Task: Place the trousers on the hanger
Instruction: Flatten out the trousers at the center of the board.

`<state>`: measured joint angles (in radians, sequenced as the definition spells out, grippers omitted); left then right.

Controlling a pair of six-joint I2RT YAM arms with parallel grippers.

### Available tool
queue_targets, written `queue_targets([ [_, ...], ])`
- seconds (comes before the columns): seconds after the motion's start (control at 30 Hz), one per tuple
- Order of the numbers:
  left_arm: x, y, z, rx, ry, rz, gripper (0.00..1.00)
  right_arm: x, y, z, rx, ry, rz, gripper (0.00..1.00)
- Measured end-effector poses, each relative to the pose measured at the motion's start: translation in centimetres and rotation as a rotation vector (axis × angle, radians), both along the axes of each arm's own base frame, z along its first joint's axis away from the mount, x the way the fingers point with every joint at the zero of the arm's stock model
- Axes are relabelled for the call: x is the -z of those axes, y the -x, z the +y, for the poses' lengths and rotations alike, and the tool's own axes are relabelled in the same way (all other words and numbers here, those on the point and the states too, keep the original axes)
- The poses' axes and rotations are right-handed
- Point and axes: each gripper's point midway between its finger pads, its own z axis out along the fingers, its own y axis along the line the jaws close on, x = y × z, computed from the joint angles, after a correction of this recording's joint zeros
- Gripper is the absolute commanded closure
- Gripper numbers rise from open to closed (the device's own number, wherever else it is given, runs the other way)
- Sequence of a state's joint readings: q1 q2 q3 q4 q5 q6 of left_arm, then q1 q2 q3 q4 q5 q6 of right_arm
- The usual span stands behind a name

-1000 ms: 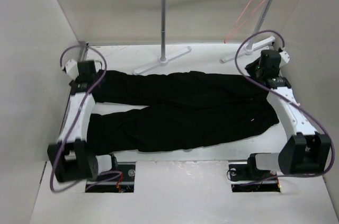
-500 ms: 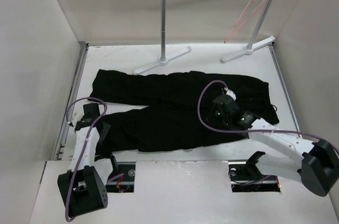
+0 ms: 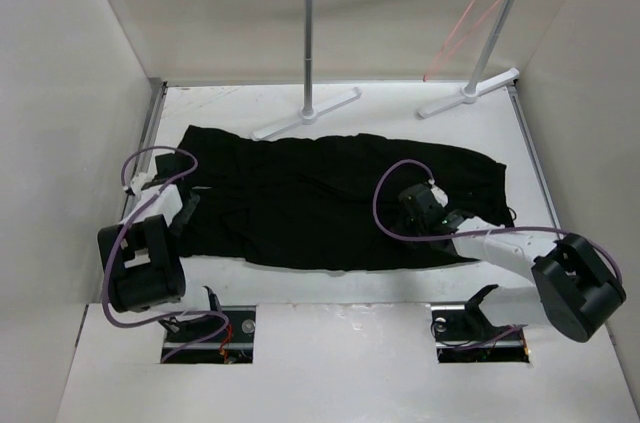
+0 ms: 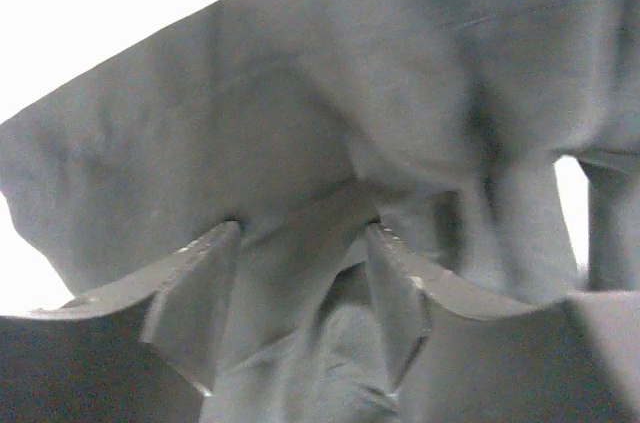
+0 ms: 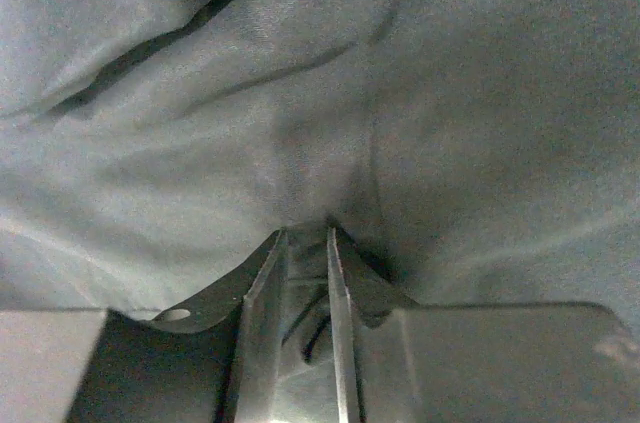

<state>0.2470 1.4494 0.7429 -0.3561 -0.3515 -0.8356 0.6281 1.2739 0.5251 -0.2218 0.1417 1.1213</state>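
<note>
The near leg of the black trousers [image 3: 270,240] will fold over the far leg when I carry it across, because a slit [image 3: 202,188] separates the legs.
The black trousers [image 3: 300,193] lie across the table as one wide band, legs to the left and waist to the right. My left gripper [image 3: 183,211] sits at their left end. In the left wrist view its jaws [image 4: 303,228] stand partly apart with the trousers [image 4: 330,93] lying loose between them. My right gripper [image 3: 415,205] rests on the cloth right of centre. Its fingers [image 5: 307,231] are nearly together, pinching a ridge of the trousers [image 5: 320,123]. The thin pinkish-red hanger [image 3: 452,33] hangs from the right end of the rack's rail, far from both grippers.
A grey metal clothes rack [image 3: 308,43] with white joints stands behind the trousers, and its white feet [image 3: 305,113] reach close to their far edge. Tall beige walls close in the table on the left, back and right.
The gap between the two legs has narrowed to a slit and the trousers now lie as one narrower band. My left gripper moved down at their left end, and my right gripper moved down and far toward the middle.
</note>
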Motion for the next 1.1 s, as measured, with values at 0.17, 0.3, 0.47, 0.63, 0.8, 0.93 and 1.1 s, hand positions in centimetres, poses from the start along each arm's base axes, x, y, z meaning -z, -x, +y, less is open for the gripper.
queue_targets([
  [0.17, -3.3, -0.8, 0.1, 0.038, -0.037, -0.091, 0.39, -0.4, -1.1, 0.2, 0.014, -0.003, -0.008, 0.54],
  [0.3, -8.9, 0.4, 0.6, 0.022, -0.087, -0.254, 0.42, -2.1, -1.5, 0.4, -0.003, -0.01, -0.056, 0.4],
  [0.47, -7.9, 6.0, 1.1, -0.089, -0.076, -0.273, 0.44, -6.6, -1.8, 0.8, -0.046, -0.063, -0.19, 0.34],
  [0.63, -2.6, 10.2, -0.1, -0.177, 0.047, -0.103, 0.43, -9.0, -1.3, 0.9, -0.093, -0.089, -0.26, 0.34],
  [0.8, -1.0, 10.7, 0.9, -0.284, 0.095, -0.092, 0.43, -10.3, 0.1, 0.6, -0.136, -0.128, -0.303, 0.3],
  [0.93, 0.0, 10.8, 1.6, -0.329, 0.099, -0.094, 0.49, -9.8, 1.1, -0.4, -0.143, -0.129, -0.3, 0.31],
  [1.1, 0.4, 9.7, 3.4, -0.371, 0.08, -0.138, 0.69, -9.1, 1.7, -3.0, -0.08, -0.111, -0.289, 0.34],
])
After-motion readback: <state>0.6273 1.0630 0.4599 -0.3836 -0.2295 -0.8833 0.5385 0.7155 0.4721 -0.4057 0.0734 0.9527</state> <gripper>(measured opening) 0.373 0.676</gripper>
